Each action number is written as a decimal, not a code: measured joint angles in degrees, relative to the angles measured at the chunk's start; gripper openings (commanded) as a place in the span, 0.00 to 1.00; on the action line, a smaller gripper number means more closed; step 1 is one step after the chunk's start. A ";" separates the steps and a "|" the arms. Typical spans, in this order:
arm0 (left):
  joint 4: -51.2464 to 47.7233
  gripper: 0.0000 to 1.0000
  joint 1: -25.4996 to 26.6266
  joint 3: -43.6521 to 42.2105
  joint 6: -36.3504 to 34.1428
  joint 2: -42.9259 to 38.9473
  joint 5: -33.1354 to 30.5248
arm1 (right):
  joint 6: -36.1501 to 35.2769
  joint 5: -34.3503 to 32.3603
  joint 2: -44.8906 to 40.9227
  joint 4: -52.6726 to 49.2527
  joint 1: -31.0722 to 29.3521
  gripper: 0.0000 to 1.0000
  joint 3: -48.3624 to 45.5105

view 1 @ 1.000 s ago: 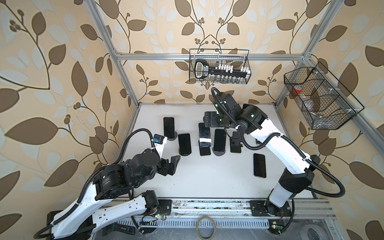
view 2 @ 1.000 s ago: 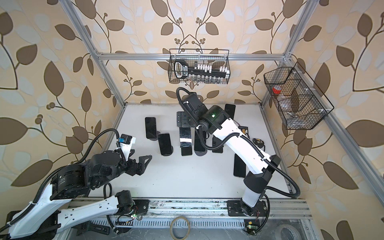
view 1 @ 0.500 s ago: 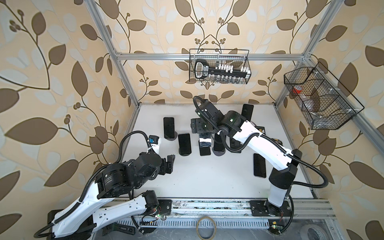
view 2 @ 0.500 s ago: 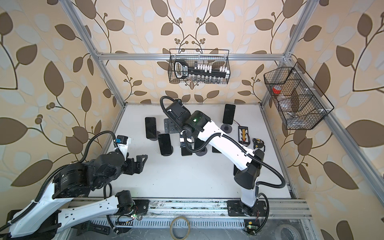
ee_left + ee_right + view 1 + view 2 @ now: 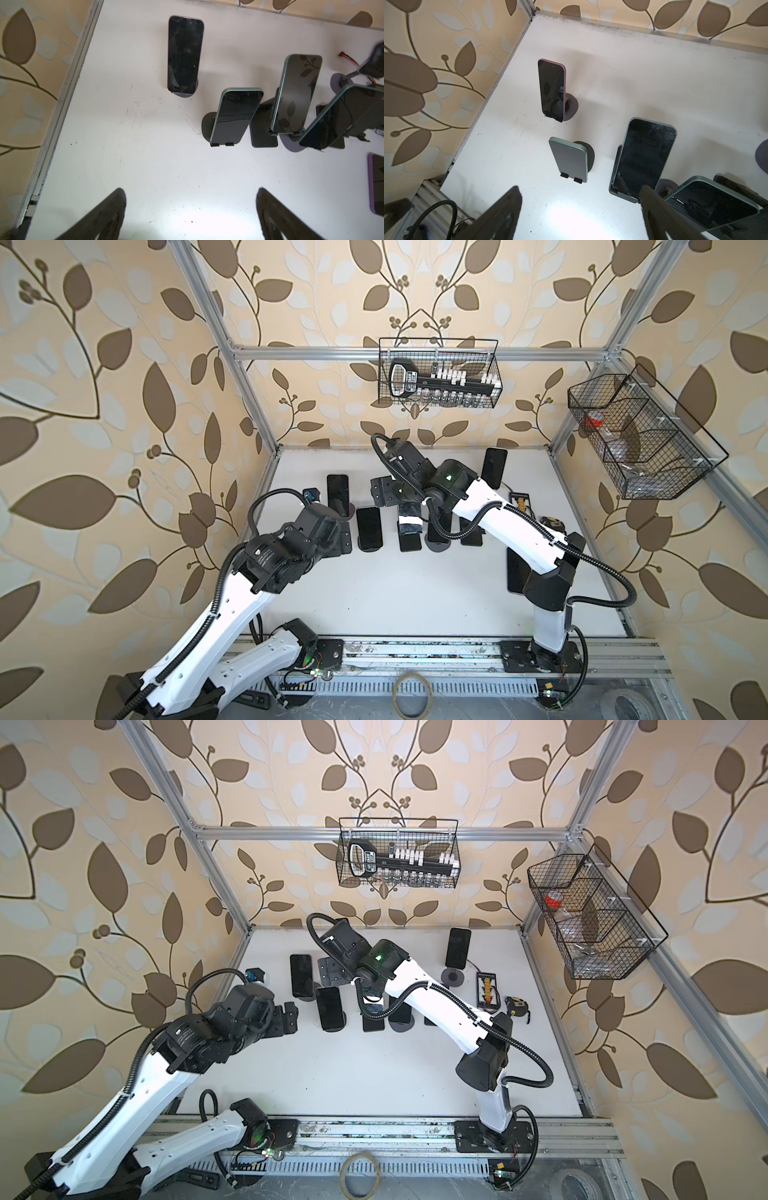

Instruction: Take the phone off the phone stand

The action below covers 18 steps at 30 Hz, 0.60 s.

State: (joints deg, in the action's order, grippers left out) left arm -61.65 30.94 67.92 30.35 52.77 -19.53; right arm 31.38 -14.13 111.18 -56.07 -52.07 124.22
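Both long sides of the purple-edged phone point(image 5: 338, 494) are clear of the green phone, so the left gripper keeps moving to the purple-edged phone's top point(image 5: 337, 477) and closes there.
Several dark phones stand on small round stands in a row across the white table point(image 5: 374, 593). In both top views the leftmost phone point(image 5: 337, 494) point(image 5: 301, 979) and its neighbour point(image 5: 369, 527) point(image 5: 329, 1007) show fully. My left gripper point(image 5: 345, 540) point(image 5: 191, 207) hovers open just left of this neighbour, nothing between its fingers. My right gripper point(image 5: 381, 497) point(image 5: 579, 207) reaches across above the row's middle, open and empty. In the right wrist view a purple-edged phone point(image 5: 551, 89), a green phone point(image 5: 570, 160) and a larger dark phone point(image 5: 645, 158) lean on their stands.
Another phone point(image 5: 494, 466) stands at the back right, and one lies flat point(image 5: 514, 572) beside the right arm's base. A small board point(image 5: 486, 990) and a tape measure point(image 5: 515, 1006) lie at the right. Wire baskets point(image 5: 438, 377) hang on the walls.
The right arm has swung left across the row, its gripper now above the middle phones. The left gripper has moved up closer to the left phones.
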 measured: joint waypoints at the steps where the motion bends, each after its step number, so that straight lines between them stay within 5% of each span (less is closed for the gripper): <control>1: 1.11 0.96 -2.03 0.63 -0.59 1.33 1.46 | -0.31 0.74 -0.57 0.39 0.13 0.89 -0.81; 11: 13.03 0.99 -13.81 4.66 -7.34 16.15 10.43 | -2.91 10.71 -11.58 2.08 4.81 0.89 -12.22; 18: 24.17 0.99 -18.45 1.20 -12.76 17.20 13.44 | -6.36 14.43 -16.98 4.35 5.44 0.89 -19.26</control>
State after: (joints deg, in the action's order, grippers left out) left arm -37.47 12.49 69.12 17.58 69.97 -6.09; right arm 25.02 0.30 94.19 -51.72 -46.63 104.97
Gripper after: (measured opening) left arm 0.987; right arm 0.887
